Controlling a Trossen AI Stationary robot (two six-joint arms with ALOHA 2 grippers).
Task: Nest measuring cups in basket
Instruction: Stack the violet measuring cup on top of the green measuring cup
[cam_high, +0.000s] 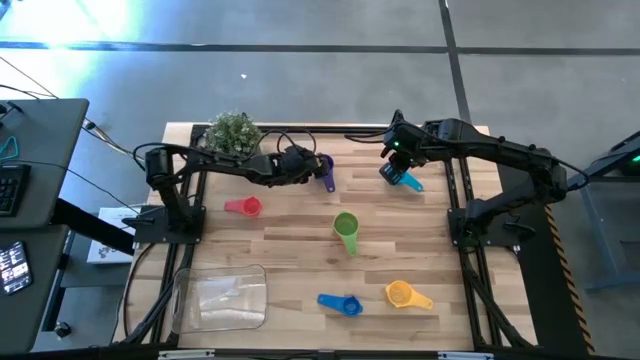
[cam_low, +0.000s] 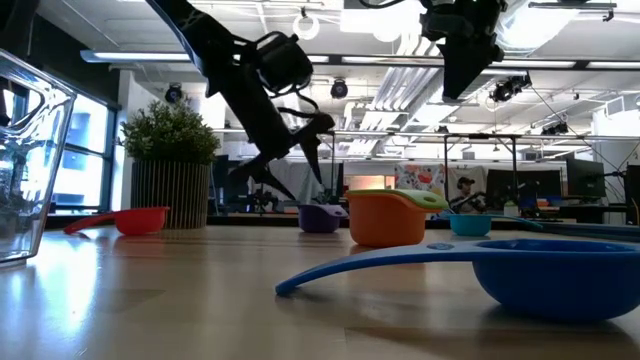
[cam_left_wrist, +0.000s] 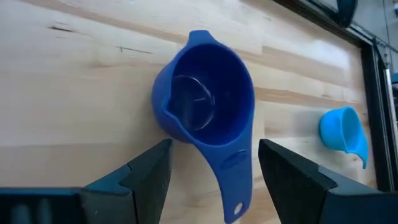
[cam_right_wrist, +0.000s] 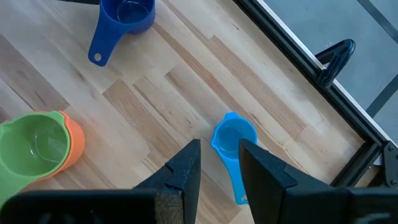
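Note:
My open left gripper should keep going down until its fingers are on both sides of the cup's rim (cam_left_wrist: 196, 142) next to the handle, because the purple cup's empty opening (cam_left_wrist: 210, 93) has room for a finger.
A purple measuring cup (cam_left_wrist: 205, 99) stands upright on the wooden table at the far middle. Its handle (cam_left_wrist: 233, 174) points back toward my left gripper (cam_left_wrist: 214, 149). That gripper is open and slants down over the cup, a finger on either side of the handle and clear of it. My right gripper (cam_right_wrist: 221, 155) hangs high above a light blue cup (cam_right_wrist: 233, 140) at the far right. It is open with nothing between its fingers. The clear basket (cam_high: 220, 298) sits at the near left corner.
A red cup (cam_high: 243, 206) lies left of centre. A green cup (cam_right_wrist: 34, 143) sits inside an orange one (cam_right_wrist: 73, 142) mid-table. A blue cup (cam_high: 342, 303) and a yellow cup (cam_high: 402, 293) lie near the front edge. A potted plant (cam_high: 233, 130) stands at the far left.

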